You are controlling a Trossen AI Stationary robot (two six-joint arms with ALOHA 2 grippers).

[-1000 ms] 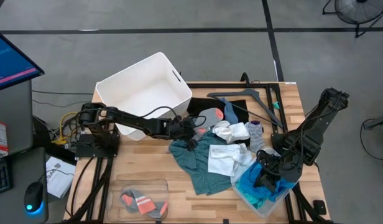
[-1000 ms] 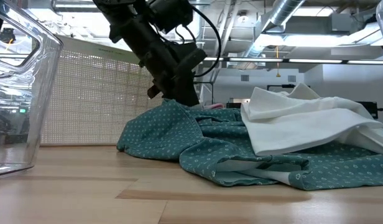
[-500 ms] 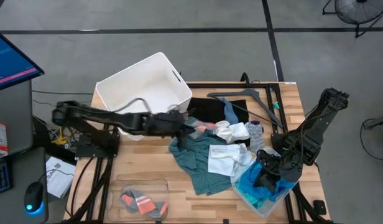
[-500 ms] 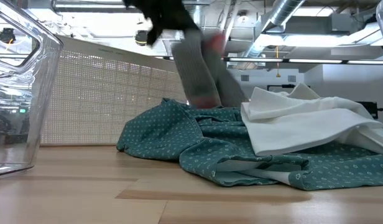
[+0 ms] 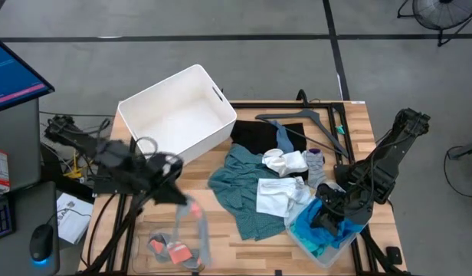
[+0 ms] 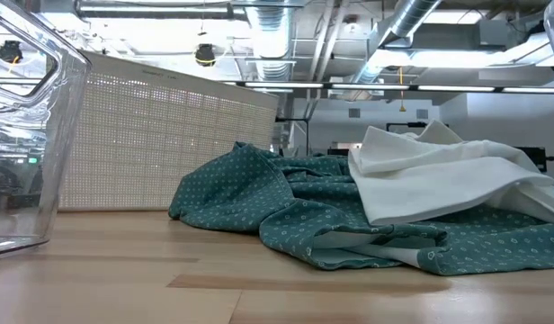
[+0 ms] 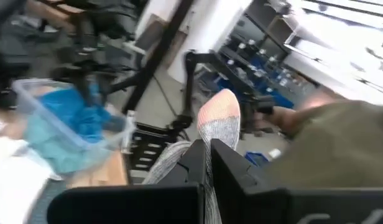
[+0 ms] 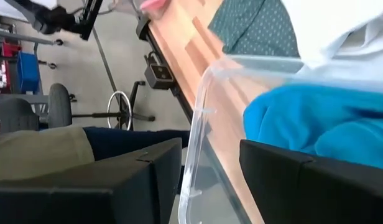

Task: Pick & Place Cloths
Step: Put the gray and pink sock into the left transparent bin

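Note:
The grey sock (image 5: 203, 232) is hanging over the clear bin holding matching grey-and-orange pieces (image 5: 177, 251), so my left gripper carries on bringing the sock down until the sock is inside the bin.
My left gripper (image 5: 180, 201) is shut on a grey sock with an orange toe (image 5: 198, 231), above the clear bin (image 5: 148, 228) at the table's near left. That bin holds other grey-and-orange pieces (image 5: 170, 249). On the table's middle lie a dark teal-green dotted cloth (image 5: 240, 188) (image 6: 259, 193), a white cloth (image 5: 276, 195) (image 6: 439, 175) resting on it, a black cloth (image 5: 259, 134) and white and grey socks (image 5: 291, 162). My right gripper (image 8: 204, 180) is open over a second clear bin (image 5: 303, 244) holding turquoise cloth (image 8: 316, 118). That bin's rim stands below and beyond its fingers. My left gripper pinches the grey sock between its two fingers on the grey part (image 7: 201, 148), and the orange toe end (image 7: 217, 112) sticks out past the fingertips. The sock is lifted clear of the table and hangs slack over the near-left clear bin.
A white plastic bin (image 5: 178, 115) stands at the far left; its perforated wall (image 6: 160, 144) shows behind the cloths. A black hanger (image 5: 305, 123) lies at the far right. Bare wood (image 6: 259, 288) shows in front of the pile. A person's sleeve shows in both wrist views.
My left gripper has lifted the grey-and-orange sock off the cloth pile and swung toward the table's left and near edge. The sock, first lying in the pile, now hangs clear over the near-left clear bin. The left arm has left the low view.

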